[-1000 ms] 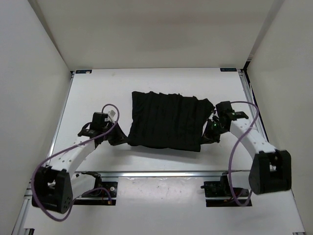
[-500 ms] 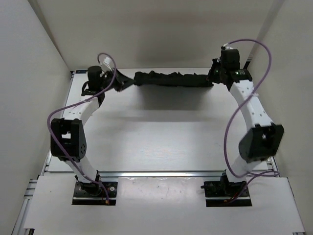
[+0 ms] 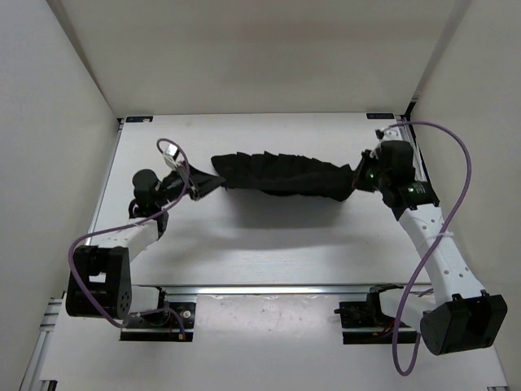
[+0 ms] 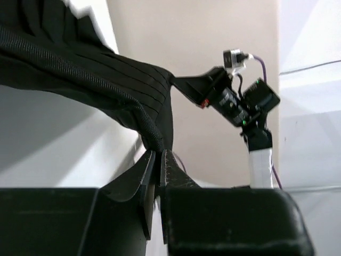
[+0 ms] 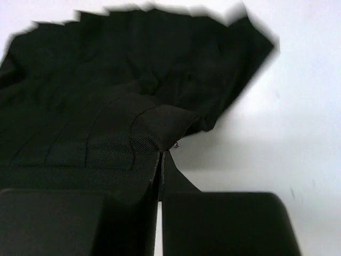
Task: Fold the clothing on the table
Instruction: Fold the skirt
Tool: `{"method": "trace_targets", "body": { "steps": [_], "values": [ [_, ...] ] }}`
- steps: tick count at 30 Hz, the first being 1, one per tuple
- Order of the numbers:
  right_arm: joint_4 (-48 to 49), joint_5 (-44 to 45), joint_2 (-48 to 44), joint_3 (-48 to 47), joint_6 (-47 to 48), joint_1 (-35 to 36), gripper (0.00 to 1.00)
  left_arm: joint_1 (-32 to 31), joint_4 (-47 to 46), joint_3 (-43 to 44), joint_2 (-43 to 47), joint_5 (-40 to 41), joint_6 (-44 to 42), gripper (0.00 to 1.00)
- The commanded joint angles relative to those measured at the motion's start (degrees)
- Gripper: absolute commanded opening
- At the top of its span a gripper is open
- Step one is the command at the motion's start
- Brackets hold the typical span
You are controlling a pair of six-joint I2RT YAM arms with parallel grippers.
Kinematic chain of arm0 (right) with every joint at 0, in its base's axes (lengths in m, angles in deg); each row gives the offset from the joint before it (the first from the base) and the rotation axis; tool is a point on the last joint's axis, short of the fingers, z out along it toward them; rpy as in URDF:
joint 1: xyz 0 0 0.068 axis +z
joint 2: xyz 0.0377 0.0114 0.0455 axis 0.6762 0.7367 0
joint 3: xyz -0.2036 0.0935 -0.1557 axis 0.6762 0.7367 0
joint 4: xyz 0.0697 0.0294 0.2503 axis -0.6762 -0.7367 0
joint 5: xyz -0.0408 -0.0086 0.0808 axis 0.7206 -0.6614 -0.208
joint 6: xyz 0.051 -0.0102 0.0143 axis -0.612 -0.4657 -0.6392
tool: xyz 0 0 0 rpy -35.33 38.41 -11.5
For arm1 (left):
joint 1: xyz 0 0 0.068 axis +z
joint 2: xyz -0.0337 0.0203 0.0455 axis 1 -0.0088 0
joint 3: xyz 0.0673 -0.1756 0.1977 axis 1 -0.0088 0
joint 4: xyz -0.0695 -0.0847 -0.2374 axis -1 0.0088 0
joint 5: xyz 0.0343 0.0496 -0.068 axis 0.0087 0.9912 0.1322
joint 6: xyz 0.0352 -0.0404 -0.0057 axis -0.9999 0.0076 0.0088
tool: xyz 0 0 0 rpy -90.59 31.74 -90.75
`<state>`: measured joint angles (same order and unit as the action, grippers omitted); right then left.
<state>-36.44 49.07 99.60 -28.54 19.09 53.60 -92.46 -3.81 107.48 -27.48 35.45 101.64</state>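
Observation:
The clothing's rippled far edge [image 3: 281,158] is bunched up close behind the held corners, so the robot's grippers should pull those corners back toward the front rail [image 3: 269,289] before they lay the clothing down.
The clothing [image 3: 281,173], a black pleated garment, hangs stretched in a long band above the white table [image 3: 269,244] between my two grippers. My left gripper [image 3: 195,186] is shut on its left corner; the left wrist view shows the hem [image 4: 152,136] pinched between the fingers, with the clothing [image 4: 80,69] running up and away. My right gripper [image 3: 358,177] is shut on the right corner; the right wrist view has the clothing [image 5: 117,96] fanning out from the pinched corner [image 5: 162,146]. Its shadow falls on the table below.
White walls close the table in on the left, back and right. An aluminium rail [image 3: 269,287] runs along the front edge, with both arm bases in front of it. Purple cables loop off each arm. In the left wrist view the right arm [image 4: 242,104] shows across the garment.
The garment was held low, was then lifted to the far back as a narrow strip, and has now come forward, still higher than at first. Both grippers stayed shut on its corners.

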Motion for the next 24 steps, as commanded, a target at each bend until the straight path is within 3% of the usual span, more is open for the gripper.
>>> {"method": "trace_targets", "body": {
  "steps": [1,7,11,16,18,24],
  "values": [
    [-6.85,0.83,-6.93,1.79,0.74,-3.39,0.0,-2.31,-1.57,-3.18,4.24,0.61,-0.15,0.0],
    [-13.53,-4.8,-9.15,2.76,0.48,-5.42,0.01,-2.92,-1.3,-5.28,8.63,-1.94,0.9,0.0],
    [-18.36,-11.73,-10.19,5.04,-2.41,-4.99,0.0,-4.42,-3.76,-12.3,14.24,-2.9,3.63,0.0],
    [-24.6,-12.88,-14.42,7.33,-5.06,-2.87,0.0,-4.42,-10.8,-23.81,25.24,-3.7,13.11,0.0],
    [-27.14,-15.33,-14.95,7.33,-5.06,-3.05,0.0,-5.12,-7.21,-25.76,30.24,-2.92,12.68,0.0],
    [-26.55,-20.61,-11.62,9.0,-5.58,-3.57,0.0,-5.56,33.15,-20.61,32.47,3.57,-7.13,0.0]
  ]
}}
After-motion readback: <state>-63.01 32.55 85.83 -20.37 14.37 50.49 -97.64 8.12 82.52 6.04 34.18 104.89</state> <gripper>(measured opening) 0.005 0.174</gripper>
